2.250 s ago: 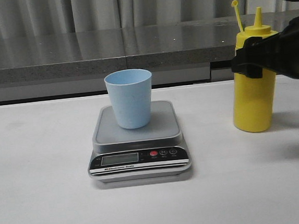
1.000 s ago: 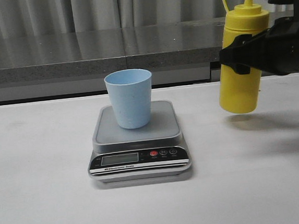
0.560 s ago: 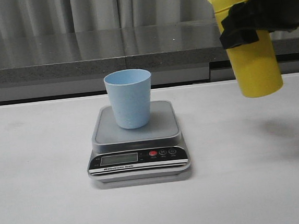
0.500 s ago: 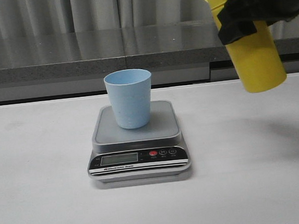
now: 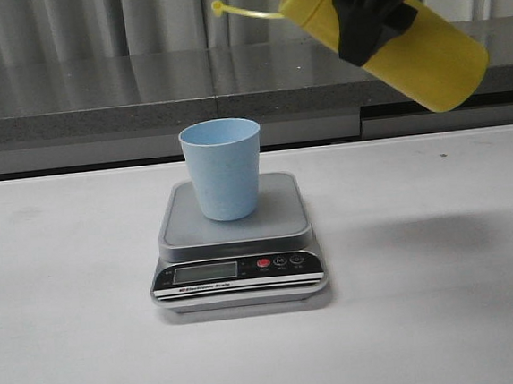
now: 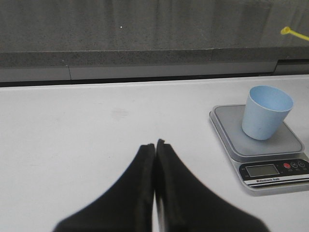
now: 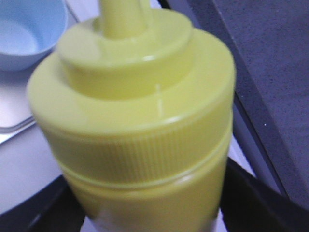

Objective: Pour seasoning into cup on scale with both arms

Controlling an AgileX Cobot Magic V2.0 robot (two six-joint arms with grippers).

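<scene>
Next, my right gripper tips the yellow seasoning bottle's nozzle (image 5: 245, 11) down and lowers it to the pale blue cup's opening (image 5: 219, 131), because the nozzle is higher than the bottle's base.
The pale blue cup (image 5: 223, 168) stands upright on the silver-grey scale (image 5: 233, 233) at the table's middle; both show in the left wrist view, cup (image 6: 266, 112) and scale (image 6: 263, 145). My right gripper (image 5: 375, 11) is shut on the yellow seasoning bottle (image 5: 414, 39), held high at the upper right and tilted with its top toward the left, above and to the right of the cup. Its tethered cap (image 5: 219, 8) sticks out left. In the right wrist view the bottle (image 7: 140, 130) fills the frame, with the cup (image 7: 29, 34) beyond. My left gripper (image 6: 155, 144) is shut and empty, over the table left of the scale.
A dark grey counter ledge (image 5: 140, 94) runs along the back of the white table (image 5: 73, 352), with a curtain behind it. The scale's black front panel (image 5: 236, 270) with its display and red button faces the front.
My right gripper has lifted the bottle off the table, carried it up and toward the left, and tipped it from upright to a strong slant with the nozzle end toward the cup. The cup and scale have not moved.
</scene>
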